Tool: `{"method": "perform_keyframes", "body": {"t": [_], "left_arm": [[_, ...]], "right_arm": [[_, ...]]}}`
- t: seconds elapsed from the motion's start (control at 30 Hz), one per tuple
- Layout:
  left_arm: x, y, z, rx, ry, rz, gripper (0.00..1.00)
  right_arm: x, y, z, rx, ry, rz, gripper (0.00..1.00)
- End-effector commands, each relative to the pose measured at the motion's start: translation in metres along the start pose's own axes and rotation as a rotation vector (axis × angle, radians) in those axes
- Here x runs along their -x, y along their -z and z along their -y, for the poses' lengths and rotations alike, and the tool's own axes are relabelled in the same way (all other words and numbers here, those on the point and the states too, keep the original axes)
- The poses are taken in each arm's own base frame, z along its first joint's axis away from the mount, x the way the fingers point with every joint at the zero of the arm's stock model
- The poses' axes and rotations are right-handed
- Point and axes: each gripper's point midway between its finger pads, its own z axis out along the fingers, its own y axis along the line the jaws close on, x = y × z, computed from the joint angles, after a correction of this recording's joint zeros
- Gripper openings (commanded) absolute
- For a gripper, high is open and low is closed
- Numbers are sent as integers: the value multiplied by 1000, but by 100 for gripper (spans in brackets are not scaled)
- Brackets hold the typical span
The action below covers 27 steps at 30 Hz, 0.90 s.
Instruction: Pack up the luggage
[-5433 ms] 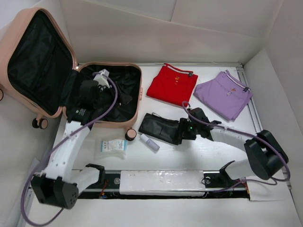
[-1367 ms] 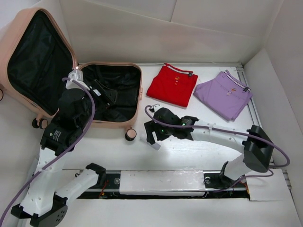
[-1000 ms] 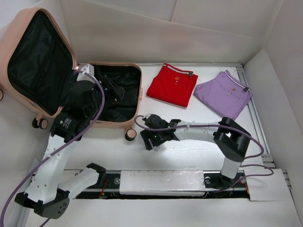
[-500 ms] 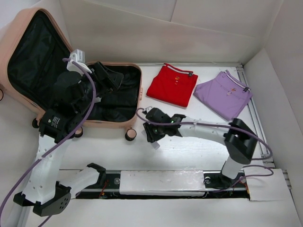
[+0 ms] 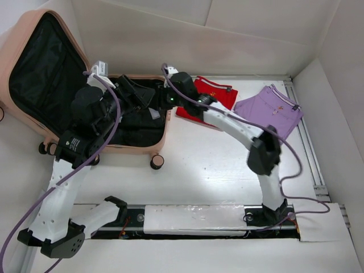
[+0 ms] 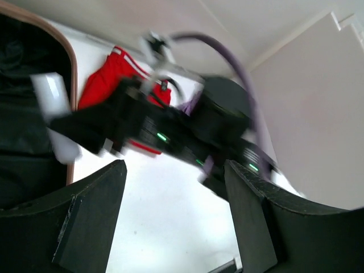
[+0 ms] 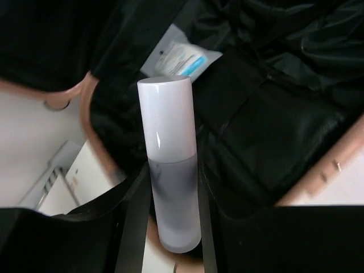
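Observation:
Next, I let go of the bottle with my right gripper and back that gripper away before my left gripper takes the garment's near edge [image 5: 191, 117], because my right gripper's arm [image 5: 211, 108] crosses over the red garment.
The luggage [image 5: 166, 122] lies open at the left, a pale pink shell with black lining, its lid [image 5: 11, 57] propped up. My right gripper [image 5: 160, 109] reaches over the open base, shut on a white frosted bottle [image 5: 153, 114]. In the right wrist view the bottle [image 7: 168, 114] stands between my fingers [image 7: 132, 222], above the pink rim [image 7: 88, 122], a black pouch [image 7: 273, 136] and a white-and-blue packet [image 7: 179, 57] inside. My left gripper [image 5: 133, 94] hovers over the base. Its fingers [image 6: 94, 210] stand open with nothing between them.
A red folded garment [image 5: 222, 94] lies right of the luggage, partly under my right arm. A purple one [image 5: 270, 111] lies further right. A caster wheel [image 5: 157, 161] sticks out at the luggage's near corner. White walls close the back and right.
My right gripper closed on the bottle on the table and carried it up and left, over the luggage. My left arm lifted out of the base and is moving right.

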Motion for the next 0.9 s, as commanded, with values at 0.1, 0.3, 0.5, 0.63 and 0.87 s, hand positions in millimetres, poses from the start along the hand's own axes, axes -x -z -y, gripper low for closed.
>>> {"method": "perform_keyframes", "body": {"t": [0.1, 0.3, 0.5, 0.63, 0.87], "left_arm": [[-9, 9, -1, -27, 26, -8, 66], [-15, 9, -12, 10, 26, -17, 70], [-40, 2, -25, 18, 49, -75, 61], [-35, -17, -43, 101, 21, -35, 22], [-2, -90, -10, 200, -130, -113, 10]], "right_arm": [[24, -82, 1, 115, -159, 62, 12], [36, -100, 9, 141, -235, 100, 63], [79, -30, 13, 95, -186, 168, 69], [99, 45, 31, 5, -130, 232, 65], [49, 191, 117, -382, -79, 198, 41]]}}
